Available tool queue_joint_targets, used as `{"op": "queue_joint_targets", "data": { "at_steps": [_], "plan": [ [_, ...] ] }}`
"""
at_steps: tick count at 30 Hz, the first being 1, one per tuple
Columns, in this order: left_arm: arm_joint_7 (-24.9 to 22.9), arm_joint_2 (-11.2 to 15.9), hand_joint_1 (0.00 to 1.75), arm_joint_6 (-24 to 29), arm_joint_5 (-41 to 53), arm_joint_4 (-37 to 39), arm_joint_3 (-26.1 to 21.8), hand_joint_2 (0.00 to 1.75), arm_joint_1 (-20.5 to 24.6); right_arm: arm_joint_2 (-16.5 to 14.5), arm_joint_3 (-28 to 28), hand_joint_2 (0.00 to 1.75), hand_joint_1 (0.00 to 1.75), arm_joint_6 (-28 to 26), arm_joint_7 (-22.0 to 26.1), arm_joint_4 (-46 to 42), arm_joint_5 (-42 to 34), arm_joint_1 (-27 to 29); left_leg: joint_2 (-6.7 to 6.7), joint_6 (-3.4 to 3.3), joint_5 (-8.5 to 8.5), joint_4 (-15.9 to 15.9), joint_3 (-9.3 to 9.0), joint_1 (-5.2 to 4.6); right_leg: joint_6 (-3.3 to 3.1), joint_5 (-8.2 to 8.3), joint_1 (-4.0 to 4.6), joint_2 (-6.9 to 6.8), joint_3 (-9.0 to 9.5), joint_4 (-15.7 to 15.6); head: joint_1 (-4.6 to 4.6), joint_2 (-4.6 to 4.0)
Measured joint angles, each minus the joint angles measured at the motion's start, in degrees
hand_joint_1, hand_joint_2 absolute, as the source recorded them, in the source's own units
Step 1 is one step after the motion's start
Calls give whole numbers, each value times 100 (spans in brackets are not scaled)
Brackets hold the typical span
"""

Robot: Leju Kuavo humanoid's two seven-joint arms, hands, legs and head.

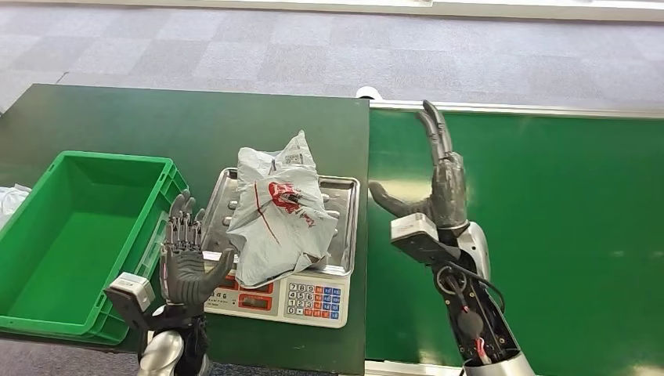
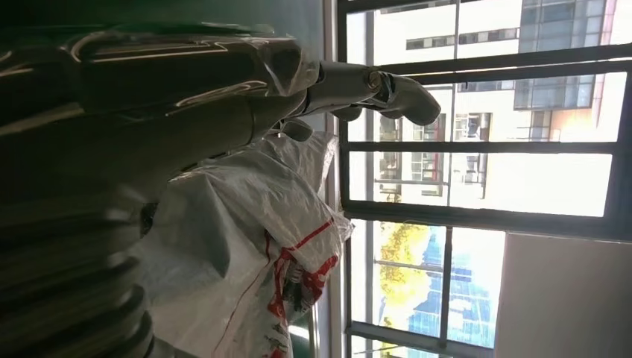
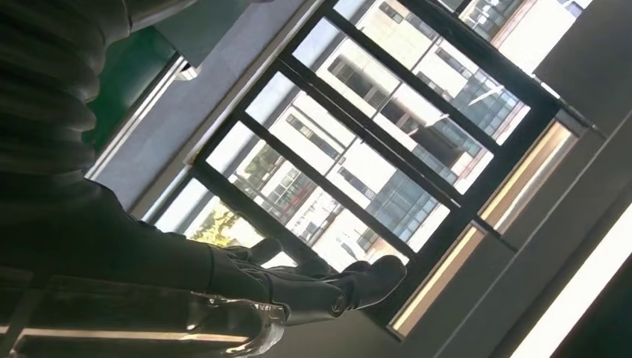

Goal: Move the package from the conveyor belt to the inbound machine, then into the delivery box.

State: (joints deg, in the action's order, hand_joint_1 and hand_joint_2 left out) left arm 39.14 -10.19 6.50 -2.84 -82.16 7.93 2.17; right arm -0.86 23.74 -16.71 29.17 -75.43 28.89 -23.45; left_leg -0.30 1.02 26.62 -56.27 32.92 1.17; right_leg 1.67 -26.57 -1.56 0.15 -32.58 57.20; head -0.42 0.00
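My left gripper will have the package (image 1: 282, 215) fold and bulge around it when I carry the package, because the plastic shows creases and a loose corner (image 1: 300, 143).
A white plastic package (image 1: 280, 213) with a red logo lies on the steel pan of the scale (image 1: 347, 196), the inbound machine. The same package (image 2: 238, 253) shows close up in the left wrist view. My left hand (image 1: 185, 258) is open, fingers spread and palm toward the package, just left of the scale with its thumb near the package's lower corner. Over the green conveyor belt (image 1: 548, 211) my right hand (image 1: 438, 184) is raised and open, fingers pointing away, thumb toward the scale. A green delivery box (image 1: 78, 235) stands empty at the left.
The scale's keypad and display (image 1: 313, 299) face me at the table's front edge. A dark green table (image 1: 156, 117) holds the box and scale. Something white (image 1: 9, 200) lies left of the box. Grey carpet runs behind. The wrist views look up at windows.
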Motion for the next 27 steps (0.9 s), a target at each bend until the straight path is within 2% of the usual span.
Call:
{"op": "queue_joint_targets", "data": {
  "at_steps": [6,11,16,21,25,27],
  "plan": [
    [8,2,0,-133,34,-84,19,175,48,69,-469,175,0,73,56,-326,-80,410,5,0,0,0,-1,0,0,0,-1,3,-2,-1,-1,0],
    [46,63,0,-1014,-4,-90,28,175,283,62,-798,175,0,408,166,-423,-319,625,-1,0,-1,0,-2,0,0,0,0,0,2,0,0,0],
    [38,111,0,-1457,180,-89,-24,175,696,-39,-1197,175,0,765,191,-492,-425,796,-1,0,-2,0,-2,0,-1,1,0,1,2,1,0,0],
    [-397,186,0,-1719,1147,24,-27,175,1284,-164,-1487,175,0,1020,116,-494,-487,926,-2,0,-2,0,-2,0,-1,1,0,1,2,1,-1,0],
    [-782,323,0,-1838,2380,437,81,175,1965,-228,-1642,175,0,1131,111,-454,-492,1011,-1,0,-5,0,-3,0,-1,2,0,1,3,1,-1,0],
    [-866,375,0,-1897,2703,675,125,175,2246,-242,-1725,175,0,1173,110,-428,-515,1053,1,1,-6,0,-3,0,-1,2,0,2,3,2,0,0]
  ]
}}
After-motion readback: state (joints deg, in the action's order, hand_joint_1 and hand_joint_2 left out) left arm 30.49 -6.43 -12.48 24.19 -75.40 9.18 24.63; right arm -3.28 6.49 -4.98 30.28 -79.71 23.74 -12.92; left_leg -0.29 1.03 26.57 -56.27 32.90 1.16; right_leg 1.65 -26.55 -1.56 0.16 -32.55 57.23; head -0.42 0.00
